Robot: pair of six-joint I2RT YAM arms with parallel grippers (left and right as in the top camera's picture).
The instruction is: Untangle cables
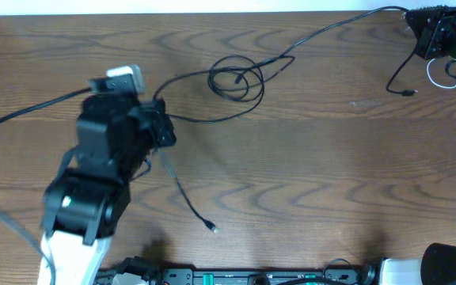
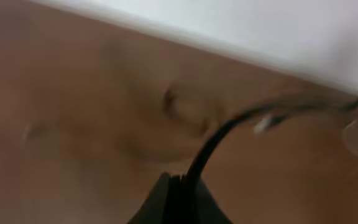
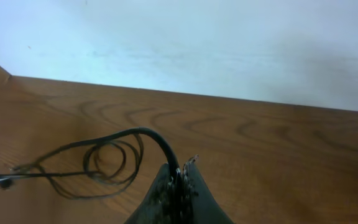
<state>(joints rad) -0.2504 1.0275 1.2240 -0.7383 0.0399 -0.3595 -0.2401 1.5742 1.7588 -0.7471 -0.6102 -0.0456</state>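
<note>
The black cable's small loops [image 1: 240,81] lie crossed while both grippers stretch its parts apart. My left gripper should bring its part of the cable back next to the loops [image 1: 244,127] and open.
A black cable [image 1: 236,79] lies in small loops on the table's far middle. One strand runs up and right to my right gripper [image 1: 412,17], which is shut on it at the far right corner. Another strand runs left to my left gripper [image 1: 165,131], also shut on it, and its tail ends in a small plug [image 1: 212,228] near the front. In the right wrist view the cable [image 3: 160,143] rises from the shut gripper [image 3: 180,169] toward the loops [image 3: 104,165]. The blurred left wrist view shows the cable [image 2: 219,134] leaving the shut gripper [image 2: 180,180].
The cable's other end, short and with a plug [image 1: 408,93], hangs from my right gripper, and a white cord loop [image 1: 442,77] lies on the table at the far right. The left arm's thick wire [image 1: 22,111] crosses the table's left side. A pale wall [image 3: 197,43] runs behind the table's far edge.
</note>
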